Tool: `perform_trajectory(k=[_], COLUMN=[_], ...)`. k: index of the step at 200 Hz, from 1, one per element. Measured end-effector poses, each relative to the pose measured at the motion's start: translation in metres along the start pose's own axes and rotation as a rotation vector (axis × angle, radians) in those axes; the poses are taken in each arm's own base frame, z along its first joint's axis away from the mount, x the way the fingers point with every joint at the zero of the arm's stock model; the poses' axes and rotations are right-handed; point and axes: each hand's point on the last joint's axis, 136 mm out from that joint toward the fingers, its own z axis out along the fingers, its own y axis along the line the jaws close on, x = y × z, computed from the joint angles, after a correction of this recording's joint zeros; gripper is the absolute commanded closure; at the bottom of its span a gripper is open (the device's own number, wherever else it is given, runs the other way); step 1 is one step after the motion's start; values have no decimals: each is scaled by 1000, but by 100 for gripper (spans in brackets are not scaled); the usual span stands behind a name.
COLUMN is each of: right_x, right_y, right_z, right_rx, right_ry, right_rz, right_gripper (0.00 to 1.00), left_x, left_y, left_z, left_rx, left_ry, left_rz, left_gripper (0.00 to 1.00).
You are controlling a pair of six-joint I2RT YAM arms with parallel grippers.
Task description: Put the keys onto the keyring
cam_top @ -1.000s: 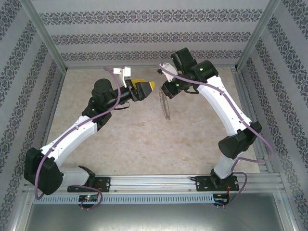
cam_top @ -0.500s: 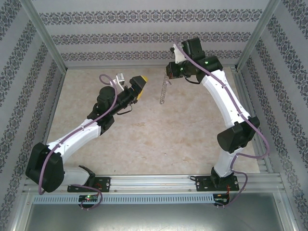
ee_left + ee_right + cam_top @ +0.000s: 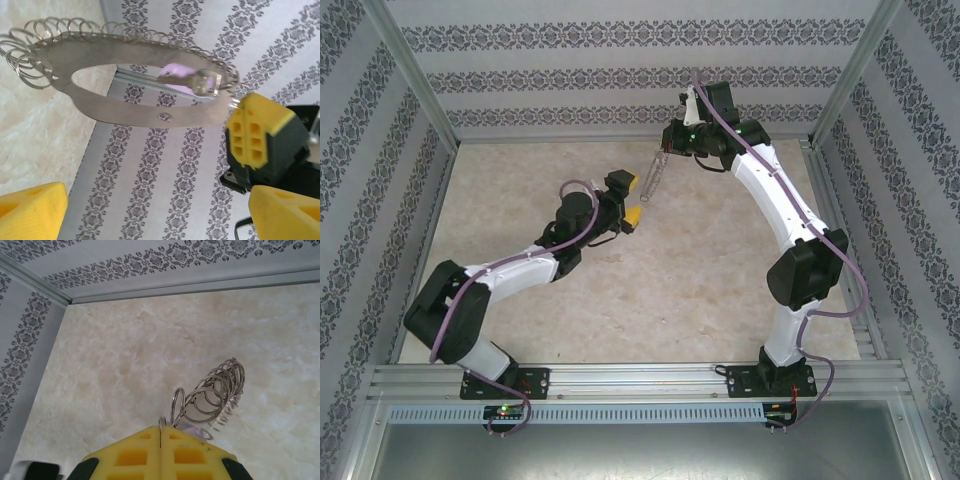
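Note:
I keep moving my left gripper in and close it on the keyring's smooth edge (image 3: 131,113), as that edge faces its open fingers, clear of the silvery loops (image 3: 107,29).
The keyring (image 3: 658,176) hangs edge-on above the table near the back, pinched at its top rim by my right gripper (image 3: 669,150). In the left wrist view it is a flat silvery-grey hoop (image 3: 145,116) fringed with silvery loops (image 3: 25,65). A small silvery key (image 3: 200,83) with a purple bit behind it sits at the rim beside the right gripper's yellow finger (image 3: 256,131). My left gripper (image 3: 631,199) stands open just left of and below the hoop, nothing between its fingers (image 3: 30,210). The right wrist view has the yellow pads (image 3: 160,440) pressed together on the rim, loops (image 3: 215,390) fanning out beyond.
Patterned walls (image 3: 620,75) and metal frame posts (image 3: 415,75) close in the beige table (image 3: 650,290) at the back and both sides. An aluminium rail (image 3: 650,380) runs along the near edge by the arm bases.
The right gripper has carried the hoop toward the back wall, turning it edge-on. The left gripper has swung right and nearer, now open beside the hoop.

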Motion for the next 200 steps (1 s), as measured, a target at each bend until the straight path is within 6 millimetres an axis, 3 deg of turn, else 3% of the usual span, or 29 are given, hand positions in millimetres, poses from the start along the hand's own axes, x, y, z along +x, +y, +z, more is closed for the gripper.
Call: perform_trajectory(k=[82, 120, 200], right_x=[10, 9, 10], right_y=[1, 4, 14], right_z=[7, 1, -11], right_rx=[-13, -22, -54], right_ry=[3, -10, -31], right_rz=[5, 0, -15], right_gripper=[100, 100, 100], left_x=[-18, -13, -22], left_y=[6, 4, 0], left_z=[25, 40, 47], left_rx=[130, 170, 249], left_ry=[-95, -91, -136], left_rz=[-156, -192, -224], left_gripper=[8, 8, 18])
